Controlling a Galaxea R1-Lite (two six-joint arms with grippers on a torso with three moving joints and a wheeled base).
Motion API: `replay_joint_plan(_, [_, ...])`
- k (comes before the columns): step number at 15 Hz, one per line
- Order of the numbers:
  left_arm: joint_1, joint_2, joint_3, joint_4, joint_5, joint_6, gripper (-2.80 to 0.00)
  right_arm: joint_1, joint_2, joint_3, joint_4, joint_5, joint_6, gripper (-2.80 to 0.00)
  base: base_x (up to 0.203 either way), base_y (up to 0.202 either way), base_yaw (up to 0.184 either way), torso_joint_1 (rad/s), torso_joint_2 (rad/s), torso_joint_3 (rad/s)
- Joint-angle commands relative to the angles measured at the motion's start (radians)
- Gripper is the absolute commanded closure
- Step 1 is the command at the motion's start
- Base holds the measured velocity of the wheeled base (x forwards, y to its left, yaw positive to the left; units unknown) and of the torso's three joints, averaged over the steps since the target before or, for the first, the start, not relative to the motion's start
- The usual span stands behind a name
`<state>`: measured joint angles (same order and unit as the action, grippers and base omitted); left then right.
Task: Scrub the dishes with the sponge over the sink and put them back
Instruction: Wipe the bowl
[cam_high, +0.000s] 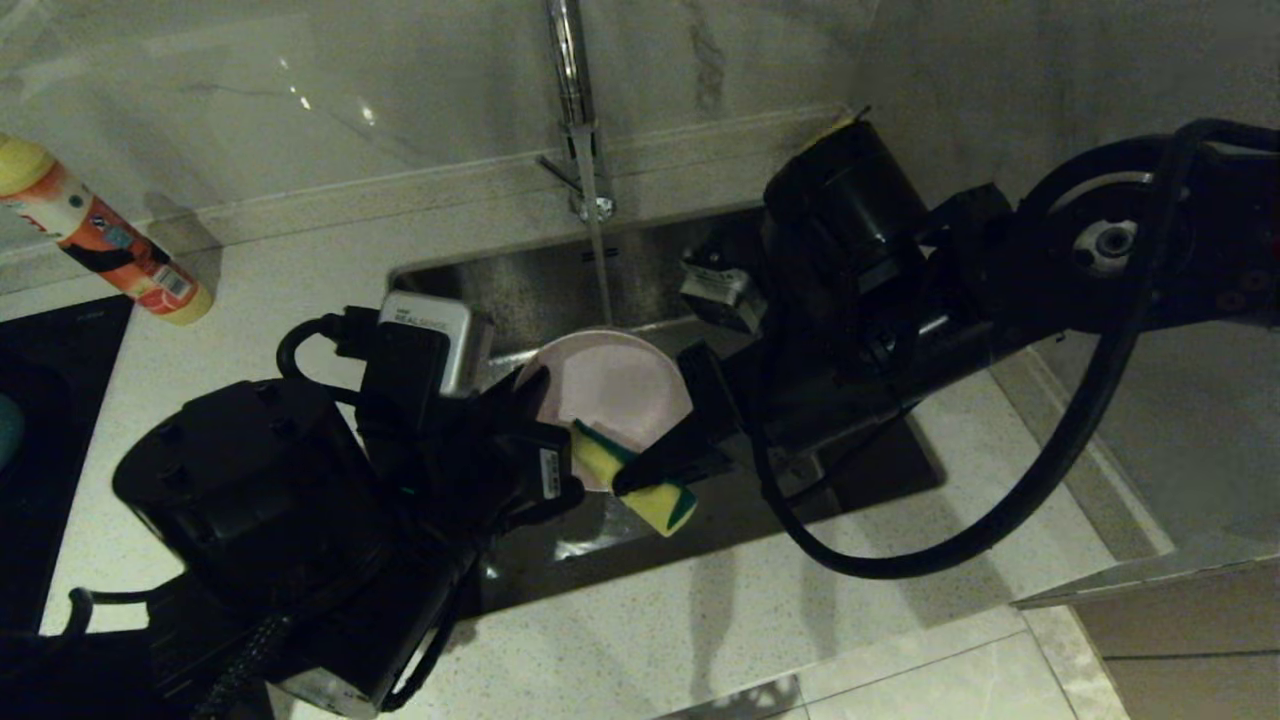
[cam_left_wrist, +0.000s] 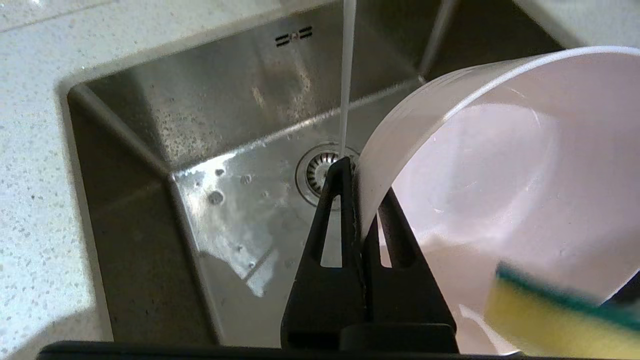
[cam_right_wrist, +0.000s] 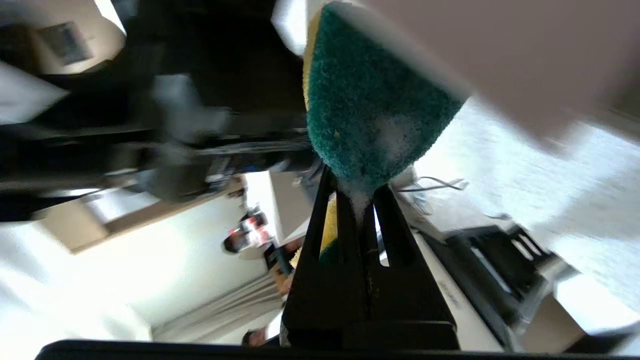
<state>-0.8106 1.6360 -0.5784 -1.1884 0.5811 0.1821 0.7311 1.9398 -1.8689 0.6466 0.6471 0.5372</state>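
My right gripper has the sponge's end (cam_high: 668, 510) hanging past the pale pink bowl's lower rim, so it should sweep the sponge back up across the bowl's inside (cam_high: 618, 378).
The pale pink bowl (cam_high: 615, 390) hangs tilted over the steel sink (cam_high: 520, 290), beside a thin stream of water from the faucet (cam_high: 575, 110). My left gripper (cam_high: 542, 395) is shut on its rim. In the left wrist view one finger lies inside and one outside the bowl wall (cam_left_wrist: 500, 190), with the gripper (cam_left_wrist: 357, 185) above the drain strainer (cam_left_wrist: 315, 170). My right gripper (cam_high: 628, 482) is shut on the sponge (cam_high: 645, 485), which presses against the bowl's lower inner edge. The sponge (cam_right_wrist: 370, 100) shows its green scouring face in the right wrist view, pinched at the gripper (cam_right_wrist: 357, 192). The sponge (cam_left_wrist: 545, 320) shows yellow foam inside the bowl.
An orange and white bottle (cam_high: 100, 235) with a yellow cap leans at the back left of the speckled counter (cam_high: 700, 620). The black cooktop (cam_high: 50, 420) lies at the far left. A wall rises close behind my right arm.
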Motion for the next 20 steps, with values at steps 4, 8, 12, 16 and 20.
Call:
replay_joint_plan(4, [0.001,-0.012,0.004,-0.007,0.003,-0.002,0.0,-0.002,-0.017,0.055,0.004,-0.06,0.001,0.0,0.0,0.0,0.0,0.0,0.0,0.0])
replay_joint_plan(8, [0.001,-0.03,0.017,-0.004,0.005,0.002,0.0,-0.016,-0.05,0.043,0.003,-0.061,0.001,0.0,0.0,0.0,0.0,0.0,0.0,0.0])
replay_joint_plan(12, [-0.001,-0.022,0.034,-0.007,0.003,0.0,0.0,-0.035,-0.052,-0.008,0.001,-0.063,0.001,0.0,0.0,0.0,0.0,0.0,0.0,0.0])
replay_joint_plan(16, [0.0,-0.018,0.042,-0.007,0.002,0.002,0.0,-0.036,-0.041,-0.061,-0.012,-0.061,-0.003,0.0,0.0,0.0,0.0,0.0,0.0,0.0])
replay_joint_plan(20, [0.001,-0.018,0.041,-0.007,0.002,0.0,0.0,-0.003,-0.009,-0.061,-0.031,-0.062,0.001,0.0,0.0,0.0,0.0,0.0,0.0,0.0])
